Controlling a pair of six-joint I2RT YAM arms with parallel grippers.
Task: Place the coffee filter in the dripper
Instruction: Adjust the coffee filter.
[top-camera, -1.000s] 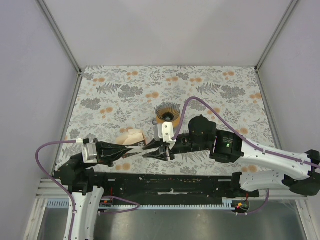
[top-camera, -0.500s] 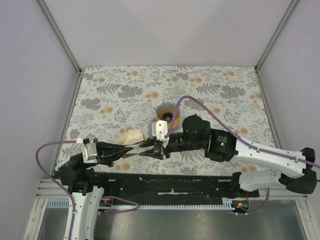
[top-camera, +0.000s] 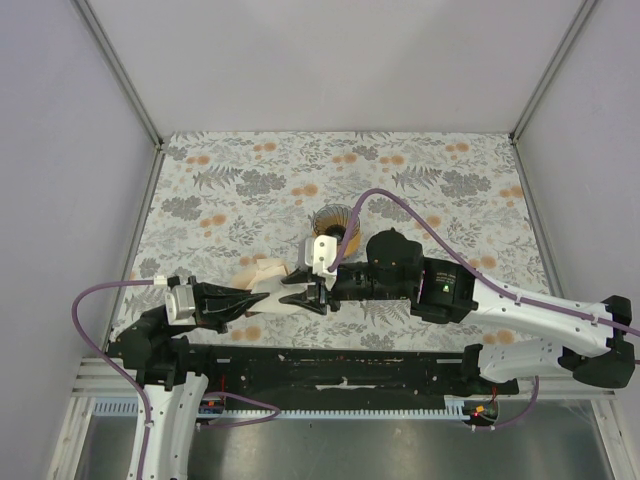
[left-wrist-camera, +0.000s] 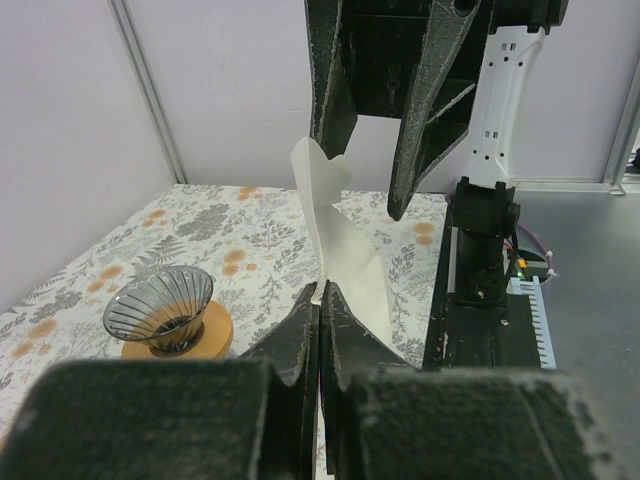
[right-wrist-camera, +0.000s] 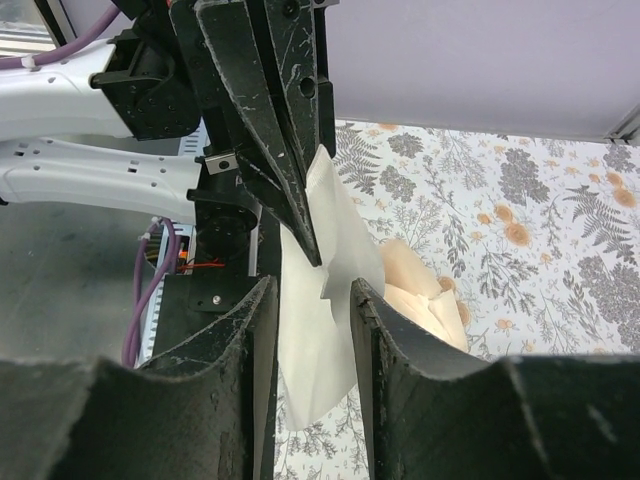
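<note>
The robot's left gripper is pinching the flat coffee filter's edge (left-wrist-camera: 321, 268) from the side, so the right gripper should hold it (right-wrist-camera: 322, 350) while the left gripper takes hold of it again from above.
My left gripper (left-wrist-camera: 322, 292) is shut on the side edge of a thin white coffee filter (left-wrist-camera: 345, 250), which it holds upright above the table's near part. My right gripper (right-wrist-camera: 312, 300) stands open, one finger on either side of the filter (right-wrist-camera: 320, 350), with gaps on both sides. From above, the two grippers (top-camera: 262, 298) (top-camera: 285, 298) meet tip to tip around the filter (top-camera: 272, 304). The dripper (left-wrist-camera: 160, 300), a clear ribbed glass cone, stands apart on the table; in the top view it (top-camera: 335, 220) lies just beyond the right wrist.
A tan ring (left-wrist-camera: 205, 338) lies under the dripper. A loose stack of pale filters (top-camera: 262, 270) (right-wrist-camera: 420, 290) lies on the floral cloth just behind the held one. Grey walls close in the table on three sides.
My right gripper has moved left to the held filter and opened wider; its fingers now straddle the filter. My left gripper has stayed shut on the filter in the same place.
</note>
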